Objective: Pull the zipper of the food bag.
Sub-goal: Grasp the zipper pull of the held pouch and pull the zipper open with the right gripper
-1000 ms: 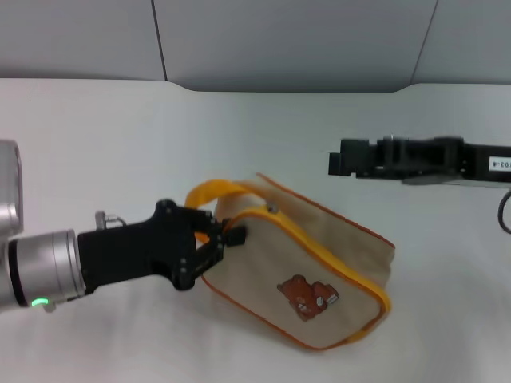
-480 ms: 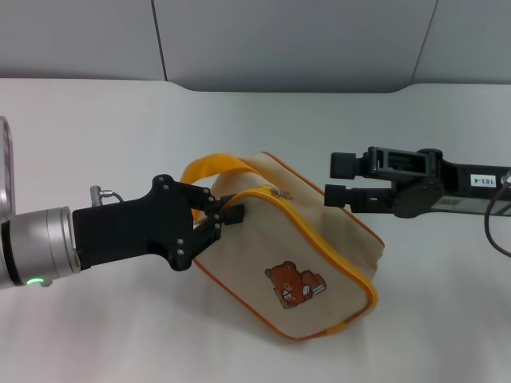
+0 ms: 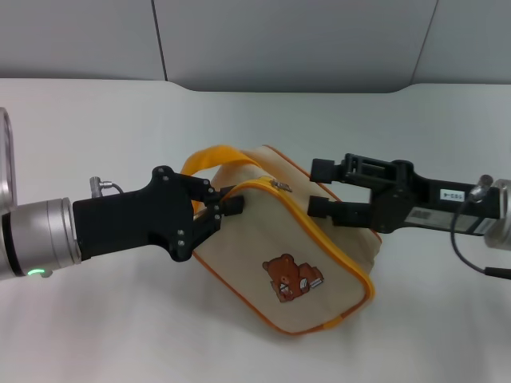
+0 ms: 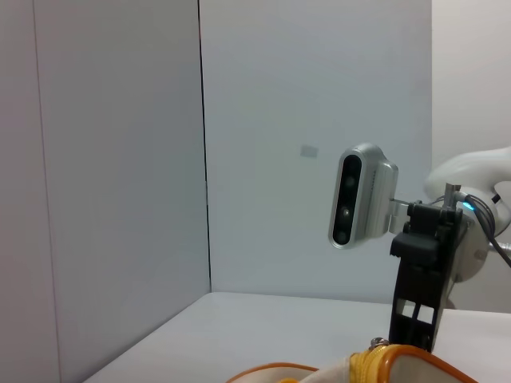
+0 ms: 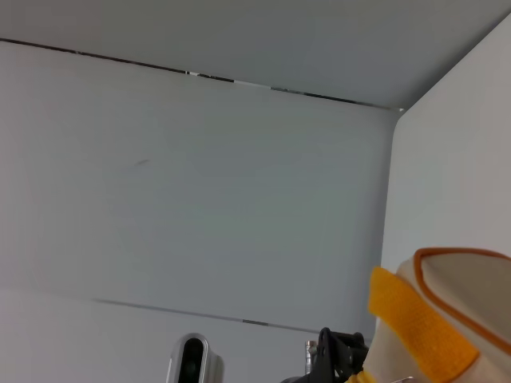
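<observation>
The pull tab [image 3: 281, 185] is past my right gripper's fingers while my left gripper holds the bag's end [image 3: 246, 199], so my right gripper should reach in and grab the tab.
The beige food bag [image 3: 319, 247] with a brown bear picture [image 3: 292, 280] sits tilted at the middle of the white table [image 3: 112, 128]. Its orange-yellow loop handle [image 3: 209, 159] arches over its left end. The yellow zipper [image 3: 323, 235] runs along the top front edge, with the small silver pull tab [image 3: 280, 186] near its left end. My left gripper [image 3: 220, 211] is shut on the bag's left end beside the zipper's start. My right gripper [image 3: 319, 190] is open over the bag's top right, just right of the pull tab. The bag's edge also shows in the left wrist view [image 4: 415, 369] and the right wrist view [image 5: 463, 311].
A grey wall panel [image 3: 287, 40] stands behind the table. The left wrist view shows my right arm's gripper [image 4: 419, 291] and its wrist camera [image 4: 359, 195]. Bare table lies in front of the bag and to the far left.
My right gripper has come down and now sits over the bag's top right. The bag, held by my left gripper, has shifted slightly left and risen at that end.
</observation>
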Motion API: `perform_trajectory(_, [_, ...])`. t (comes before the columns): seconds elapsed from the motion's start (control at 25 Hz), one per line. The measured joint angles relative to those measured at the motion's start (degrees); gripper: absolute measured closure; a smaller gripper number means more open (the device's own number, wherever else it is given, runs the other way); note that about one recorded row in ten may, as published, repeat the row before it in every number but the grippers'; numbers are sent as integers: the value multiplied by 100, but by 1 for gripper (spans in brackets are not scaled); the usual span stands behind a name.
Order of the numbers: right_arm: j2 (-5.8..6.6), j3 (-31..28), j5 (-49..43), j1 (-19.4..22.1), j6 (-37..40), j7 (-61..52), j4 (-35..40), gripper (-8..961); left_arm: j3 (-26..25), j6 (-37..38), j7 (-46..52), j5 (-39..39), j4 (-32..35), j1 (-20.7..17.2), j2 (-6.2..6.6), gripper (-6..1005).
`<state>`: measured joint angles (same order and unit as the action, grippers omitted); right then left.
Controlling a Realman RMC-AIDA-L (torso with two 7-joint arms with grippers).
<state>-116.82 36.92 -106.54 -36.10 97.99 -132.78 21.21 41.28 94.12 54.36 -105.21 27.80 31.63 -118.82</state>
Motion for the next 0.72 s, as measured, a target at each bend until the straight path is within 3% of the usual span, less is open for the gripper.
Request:
perform_trajectory(0.24, [-144,-67,31,-45,-178,40,-27,188,3,-33,4,0,33,36,-7,942])
perform_trajectory(0.64, [-197,-62,98,-70,-350,49,-47,230,30,-44,-4,1,33,31,-18,942])
perform_trajectory(0.72, [-200,-56,99,-76,-354,49,-47,290,30,-45,-4,1,33,31,-18,942])
